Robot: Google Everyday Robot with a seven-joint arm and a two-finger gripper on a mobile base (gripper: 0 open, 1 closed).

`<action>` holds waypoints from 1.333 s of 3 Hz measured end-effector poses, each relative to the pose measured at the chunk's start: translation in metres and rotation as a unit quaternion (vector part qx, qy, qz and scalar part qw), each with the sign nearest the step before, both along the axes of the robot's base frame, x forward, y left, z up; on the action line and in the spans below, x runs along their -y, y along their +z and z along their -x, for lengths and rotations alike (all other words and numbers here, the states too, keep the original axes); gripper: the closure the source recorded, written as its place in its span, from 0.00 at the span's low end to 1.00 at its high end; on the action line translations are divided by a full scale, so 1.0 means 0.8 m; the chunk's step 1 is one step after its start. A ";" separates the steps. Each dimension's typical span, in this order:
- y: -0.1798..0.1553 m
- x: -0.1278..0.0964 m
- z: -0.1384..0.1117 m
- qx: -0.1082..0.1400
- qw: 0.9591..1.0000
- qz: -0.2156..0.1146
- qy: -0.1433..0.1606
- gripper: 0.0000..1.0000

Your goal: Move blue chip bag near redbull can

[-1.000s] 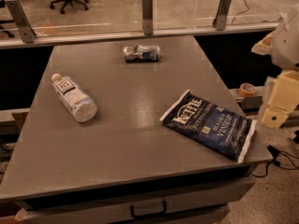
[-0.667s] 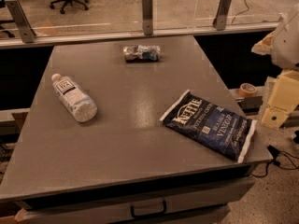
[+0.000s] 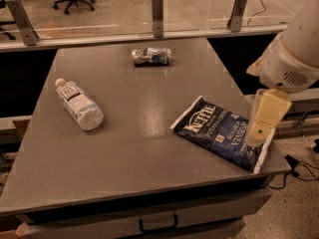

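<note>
The bag's white-edged end is thin and lies flat. So the blue chip bag will crease and gather around my gripper when I pick it up.
The blue chip bag, dark navy with white "Kettle" lettering, lies flat near the table's right front corner. The redbull can, small, silver and blue, dented, lies on its side at the far middle of the table. My gripper hangs at the right, just over the bag's right end, below the white arm. It is far from the can.
A clear plastic bottle with a white label lies on its side at the left of the grey table. A glass barrier with metal posts runs behind the table. A drawer handle shows below the front edge.
The arm and gripper have shifted slightly left, toward the bag's right end. The bag, can and bottle have not moved.
</note>
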State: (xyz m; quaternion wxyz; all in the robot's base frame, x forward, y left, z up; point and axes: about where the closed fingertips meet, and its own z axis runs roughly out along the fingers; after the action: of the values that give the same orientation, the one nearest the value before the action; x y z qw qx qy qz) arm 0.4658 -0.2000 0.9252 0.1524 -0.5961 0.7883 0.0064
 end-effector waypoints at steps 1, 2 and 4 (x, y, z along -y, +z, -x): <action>-0.046 -0.014 -0.004 -0.037 0.999 -0.016 -0.019 0.00; -0.080 -0.014 -0.005 -0.055 0.997 -0.022 -0.047 0.00; -0.106 -0.003 -0.012 -0.064 0.993 -0.036 -0.088 0.41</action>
State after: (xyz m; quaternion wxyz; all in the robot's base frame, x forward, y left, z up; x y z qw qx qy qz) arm 0.4755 -0.1979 0.8405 0.1234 -0.5165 0.8453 0.0595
